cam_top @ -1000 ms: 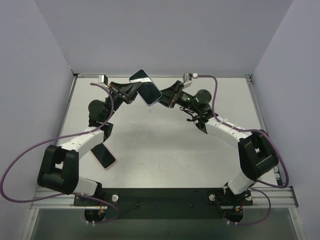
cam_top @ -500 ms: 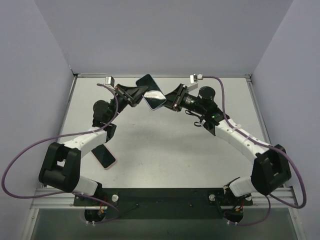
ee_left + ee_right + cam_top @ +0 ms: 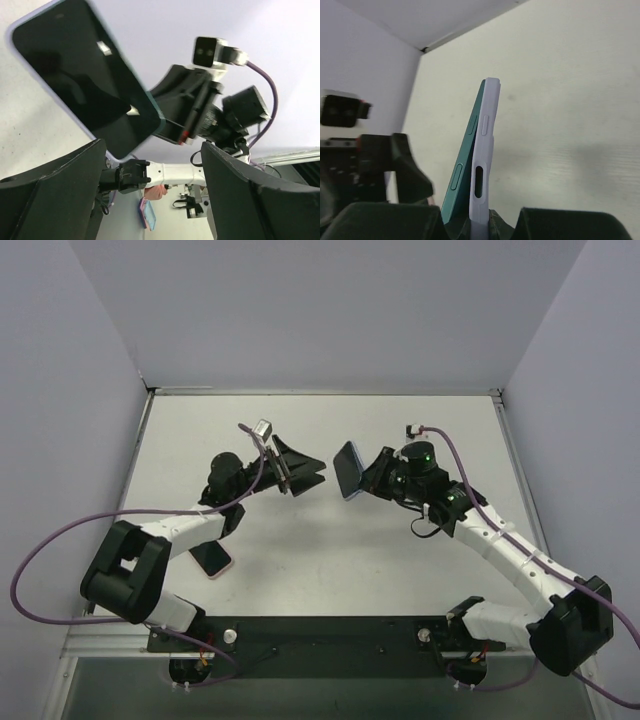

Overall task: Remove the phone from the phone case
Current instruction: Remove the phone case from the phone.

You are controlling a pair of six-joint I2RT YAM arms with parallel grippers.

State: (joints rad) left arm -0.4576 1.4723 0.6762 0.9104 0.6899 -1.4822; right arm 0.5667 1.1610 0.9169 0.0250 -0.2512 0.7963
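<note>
The teal phone gapes [image 3: 463,172] from the lilac phone case, so my left gripper should keep going toward the phone's edge [image 3: 340,475] until its fingers can close on it.
My right gripper [image 3: 368,478] is shut on the lower end of the lilac phone case [image 3: 346,486], held upright above the table's middle. In the right wrist view the teal phone [image 3: 466,165] stands edge-on, joined to the phone case [image 3: 484,150] at the top and gaping away from it lower down, both running down between the right gripper [image 3: 480,214] jaws. My left gripper [image 3: 318,472] hangs open just left of the phone, apart from it. From the left wrist, the phone's dark screen [image 3: 85,85] fills the upper left beyond the left gripper [image 3: 152,146].
A second phone in a pink case [image 3: 211,558] [image 3: 146,216] lies flat on the table [image 3: 330,550] under the left forearm. Purple cables loop beside both arms. Walls enclose the table on three sides.
The left gripper has let go of the phone and opened, moving to the right and toward the front. The right arm has carried the cased phone from the far edge toward the table's middle.
</note>
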